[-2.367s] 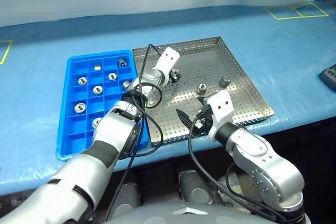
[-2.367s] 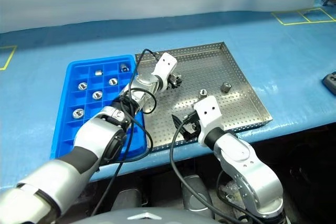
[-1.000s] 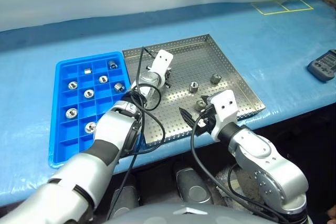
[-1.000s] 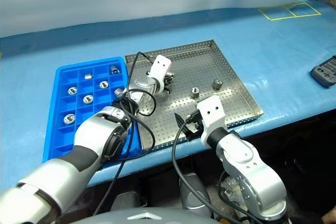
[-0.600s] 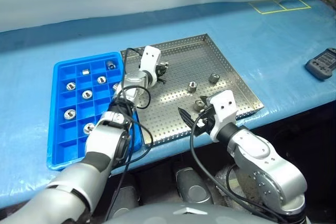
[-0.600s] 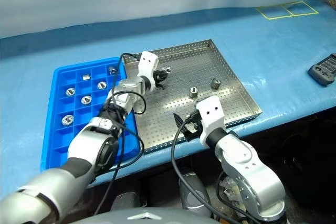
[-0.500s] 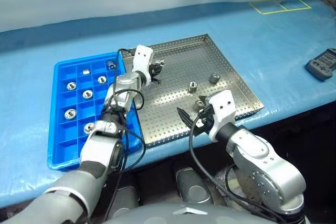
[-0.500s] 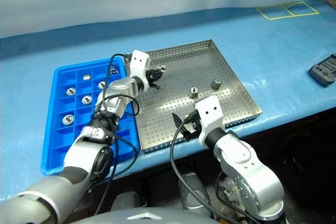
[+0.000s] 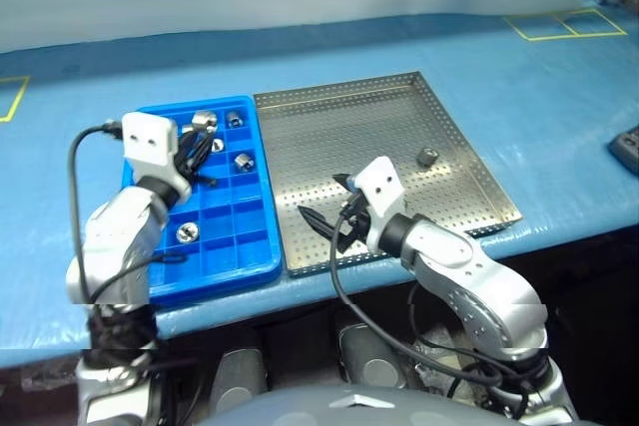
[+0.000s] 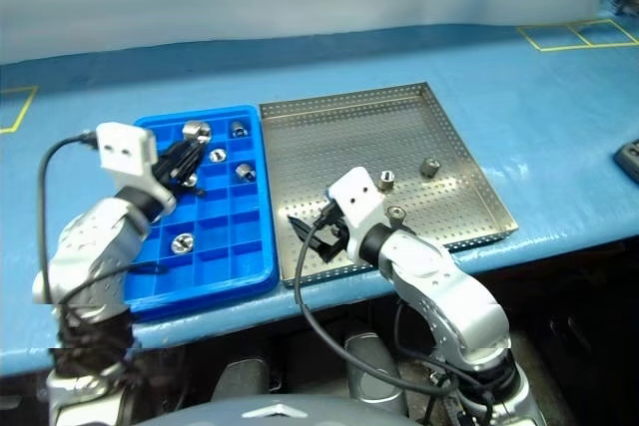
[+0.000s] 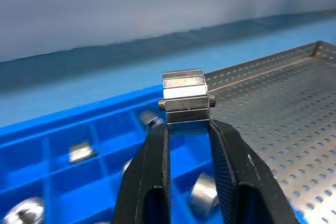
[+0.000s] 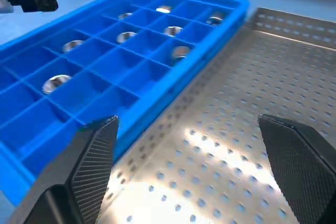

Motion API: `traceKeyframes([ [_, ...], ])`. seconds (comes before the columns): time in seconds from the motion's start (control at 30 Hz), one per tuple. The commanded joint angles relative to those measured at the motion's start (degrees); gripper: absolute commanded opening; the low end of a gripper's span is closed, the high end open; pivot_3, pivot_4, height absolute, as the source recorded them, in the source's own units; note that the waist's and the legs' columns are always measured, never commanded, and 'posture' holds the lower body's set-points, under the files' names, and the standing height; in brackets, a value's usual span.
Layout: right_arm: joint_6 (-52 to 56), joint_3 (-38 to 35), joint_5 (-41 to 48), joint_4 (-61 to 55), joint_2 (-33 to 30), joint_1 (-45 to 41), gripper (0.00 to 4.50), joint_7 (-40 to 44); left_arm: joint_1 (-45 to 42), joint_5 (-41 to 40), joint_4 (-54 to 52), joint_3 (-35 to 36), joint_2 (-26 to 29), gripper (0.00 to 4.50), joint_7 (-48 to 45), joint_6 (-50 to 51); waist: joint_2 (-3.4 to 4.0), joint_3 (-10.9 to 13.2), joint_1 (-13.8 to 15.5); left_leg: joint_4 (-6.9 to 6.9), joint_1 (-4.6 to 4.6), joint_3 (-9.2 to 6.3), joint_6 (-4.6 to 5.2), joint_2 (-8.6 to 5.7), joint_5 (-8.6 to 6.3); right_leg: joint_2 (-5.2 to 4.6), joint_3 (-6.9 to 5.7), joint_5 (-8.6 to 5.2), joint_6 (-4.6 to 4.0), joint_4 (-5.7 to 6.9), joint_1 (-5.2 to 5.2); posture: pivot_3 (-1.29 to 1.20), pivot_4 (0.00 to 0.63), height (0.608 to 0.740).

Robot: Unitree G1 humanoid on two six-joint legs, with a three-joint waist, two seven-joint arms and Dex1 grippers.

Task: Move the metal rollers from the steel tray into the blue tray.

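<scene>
The metal roller [image 9: 204, 120] is clear above the dividers and the blue tray's near compartments [image 9: 172, 272] are empty, so the left gripper should keep going toward them and let go there.
My left gripper [image 9: 196, 143] is shut on a metal roller [image 11: 184, 100], a shiny faceted cylinder pinched between the black fingertips [image 11: 154, 166]. It hovers over the far end of the blue tray [image 9: 230, 271]. Several rollers [image 10: 182, 242] lie in the blue tray's compartments. The steel tray [image 9: 329, 137] lies right of the blue tray, with three rollers near its right side [image 10: 430, 168] [image 10: 386, 179] [image 10: 396, 213]. My right gripper [image 10: 310, 229] hangs open and empty over the steel tray's near left corner, its fingers [image 12: 89, 166] wide apart.
Both trays rest on a blue table covering, the steel tray close to the table's front edge. A dark device [image 9: 627, 145] lies at the far right. Yellow tape squares [image 9: 564, 24] mark the back right of the table.
My left gripper has carried the roller leftward from above the steel tray to above the blue tray. My right gripper has shifted a little left. The camera view has also shifted.
</scene>
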Motion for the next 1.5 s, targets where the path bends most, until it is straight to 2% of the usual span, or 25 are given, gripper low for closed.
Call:
traceKeyframes([
  [0.03,-3.36,3.65,-0.02,2.86,-0.13,-4.26,4.50,4.70,6.79,-1.31,-9.52,3.02,1.84,0.73,-0.10,1.05,-0.04,0.01,2.59,0.01,-0.01,0.02,0.00,0.00,0.00,-0.01,-0.03,-0.01,-0.04,0.00,-0.01,0.11,0.150,0.740],
  [0.2,-6.98,8.59,-1.05,8.77,0.93,-9.12,4.50,9.92,19.90,-0.10,-17.98,3.82,3.68,0.73,-0.19,1.12,-0.17,-0.03,7.43,0.02,-0.01,0.01,-0.02,-0.01,0.00,-0.13,-0.24,-0.16,-0.49,-0.23,0.00,0.20,0.150,0.740],
  [0.4,-9.55,10.91,-1.54,11.94,2.63,-11.14,4.50,13.15,26.21,-1.60,-22.70,4.87,1.23,0.73,2.40,4.77,-0.21,-0.06,10.48,0.07,0.02,0.00,-0.04,0.07,-0.01,-0.30,-0.39,-0.15,-0.57,-0.34,-0.04,0.25,0.150,0.740],
  [0.83,-9.27,10.17,-1.92,11.40,2.83,-10.09,4.50,13.97,29.87,-5.45,-23.77,3.55,-0.30,0.73,3.83,10.72,-0.20,-0.06,11.19,-0.07,-0.01,0.06,-0.12,0.09,-0.06,-0.27,-0.50,-0.24,-0.78,-0.34,-0.17,0.25,0.150,0.740],
  [1.0,-8.98,9.84,-1.86,10.85,3.01,-9.45,4.50,13.58,30.42,-7.26,-24.36,2.79,0.98,0.73,3.02,14.23,-0.19,-0.05,11.12,-0.08,0.00,0.07,-0.14,0.10,-0.08,-0.27,-0.50,-0.29,-0.74,-0.35,-0.20,0.23,0.150,0.740],
  [1.2,-8.04,8.35,-1.83,8.95,2.76,-8.14,4.50,12.08,26.66,-10.53,-24.40,3.94,1.52,2.74,2.30,14.39,-0.19,-0.05,10.87,-0.08,-0.02,0.07,-0.15,0.12,-0.08,-0.29,-0.50,-0.29,-0.74,-0.36,-0.23,0.19,0.150,0.740],
  [1.37,-5.28,3.00,-2.10,4.39,1.44,-4.90,4.50,7.94,18.65,-13.43,-23.33,4.40,0.65,4.40,2.02,10.88,-0.20,-0.06,10.68,-0.05,-0.04,0.07,-0.15,0.11,-0.08,-0.29,-0.51,-0.29,-0.74,-0.37,-0.22,0.11,0.150,0.740],
  [1.5,-0.55,-4.64,-3.30,1.09,2.13,-1.75,4.50,0.82,11.65,-11.67,-18.62,-1.76,-1.59,4.46,2.80,4.61,-0.20,-0.06,10.00,-0.04,-0.07,0.18,-0.15,0.06,-0.08,-0.32,-0.43,-0.27,-0.77,-0.38,-0.16,0.04,0.150,0.740],
])
